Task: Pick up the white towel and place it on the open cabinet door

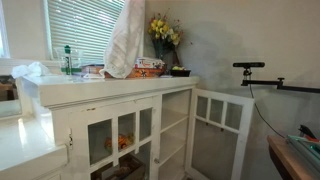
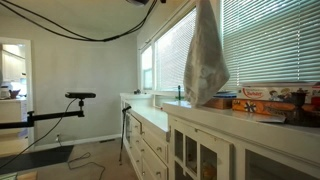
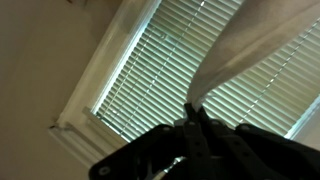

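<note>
Next, I pull the white towel clear with my gripper and lower it in front of the cabinet, because the towel is still hanging at the counter's boxes (image 1: 146, 68) by the window.
The white towel (image 1: 125, 40) hangs bunched in the air above the white cabinet's counter (image 1: 110, 86), its top end leaving the frame's upper edge. It also shows in an exterior view (image 2: 205, 55) in front of the window blinds. In the wrist view my gripper (image 3: 193, 112) is shut on the towel (image 3: 240, 50), pinching its end between the dark fingers. The gripper itself is out of frame in both exterior views. The open cabinet door (image 1: 222, 112), white with glass panes, swings out at the cabinet's end, lower than the towel and to its side.
On the counter stand a vase of yellow flowers (image 1: 164, 35), flat boxes (image 1: 148, 68), a green bottle (image 1: 68, 60) and a crumpled white cloth (image 1: 30, 72). A camera on a boom (image 1: 250, 66) stands beyond the open door. Window blinds are close behind the towel.
</note>
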Controlling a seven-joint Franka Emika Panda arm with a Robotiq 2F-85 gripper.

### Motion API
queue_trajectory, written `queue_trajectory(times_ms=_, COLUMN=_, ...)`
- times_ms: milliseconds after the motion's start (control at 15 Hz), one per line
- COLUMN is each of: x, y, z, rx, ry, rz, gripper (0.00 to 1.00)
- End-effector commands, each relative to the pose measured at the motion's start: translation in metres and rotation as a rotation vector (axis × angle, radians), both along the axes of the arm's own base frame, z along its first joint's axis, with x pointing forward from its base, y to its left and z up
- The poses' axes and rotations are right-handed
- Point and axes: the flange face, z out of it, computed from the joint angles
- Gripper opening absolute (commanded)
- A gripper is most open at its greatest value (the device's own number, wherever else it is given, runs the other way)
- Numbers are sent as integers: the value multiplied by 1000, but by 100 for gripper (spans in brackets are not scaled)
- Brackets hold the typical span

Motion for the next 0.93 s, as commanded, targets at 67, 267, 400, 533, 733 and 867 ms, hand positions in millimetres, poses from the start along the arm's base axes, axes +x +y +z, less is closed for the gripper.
queue_trajectory(times_ms=67, x=-69, y=26, z=36, rx=38, ry=-63, rz=-9, gripper=1)
queue_trajectory(times_ms=267, x=-65, y=35, z=41, rx=37, ry=-53, rz=-22, gripper=3)
queue_trajectory(times_ms=400, x=-69, y=33, z=27, rx=127, ry=-37, rz=31, gripper=1)
queue_trajectory(times_ms=533, x=-64, y=30, z=2, rx=253, ry=-3, rz=60, gripper=1)
queue_trajectory(times_ms=733, x=-54, y=31, z=-42, rx=403, ry=60, rz=48, gripper=1)
queue_trajectory(times_ms=867, x=-50, y=38, z=-65, rx=497, ry=86, rz=24, gripper=1)
